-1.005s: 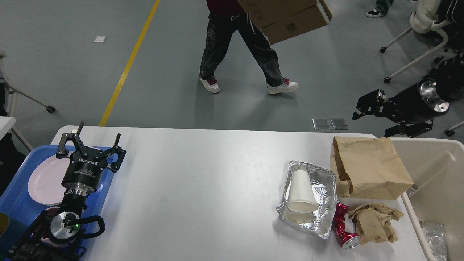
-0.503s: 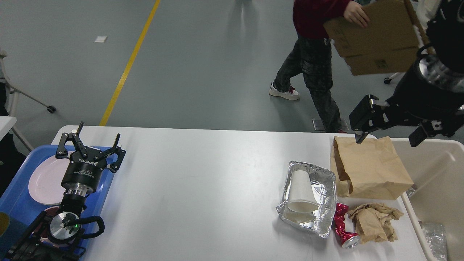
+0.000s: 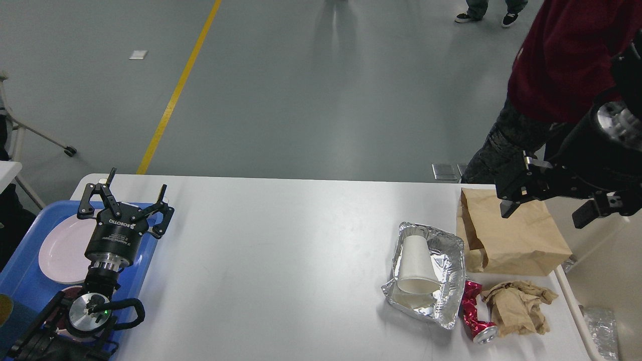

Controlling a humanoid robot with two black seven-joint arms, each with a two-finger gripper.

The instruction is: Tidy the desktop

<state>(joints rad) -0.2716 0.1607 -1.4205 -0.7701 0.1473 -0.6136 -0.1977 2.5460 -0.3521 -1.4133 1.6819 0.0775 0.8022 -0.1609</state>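
Note:
I expect the brown paper bag (image 3: 518, 235) to buckle away from my right gripper when I lift it, because it lies flat with a loose folded edge (image 3: 472, 239).
The white desktop (image 3: 281, 260) fills the lower view. At its right end lie a foil tray (image 3: 448, 249) holding a tipped white paper cup (image 3: 416, 265), a brown paper bag (image 3: 516, 240), a crushed red can (image 3: 474, 313) and a crumpled brown paper (image 3: 516, 306). My right gripper (image 3: 544, 215) is open and empty, hovering over the far end of the bag. My left gripper (image 3: 135, 189) is open and empty, pointing up over the blue tray's right edge.
A blue tray (image 3: 20, 281) with a pink plate (image 3: 60, 250) sits at the table's left end. A beige bin (image 3: 614, 271) stands off the right end, foil scrap inside. A person in a red top (image 3: 562, 60) stands close behind my right arm.
My right gripper has come in from beyond the table's far right corner and risen over the paper bag. The person walked from the middle to the right. My left arm has not moved.

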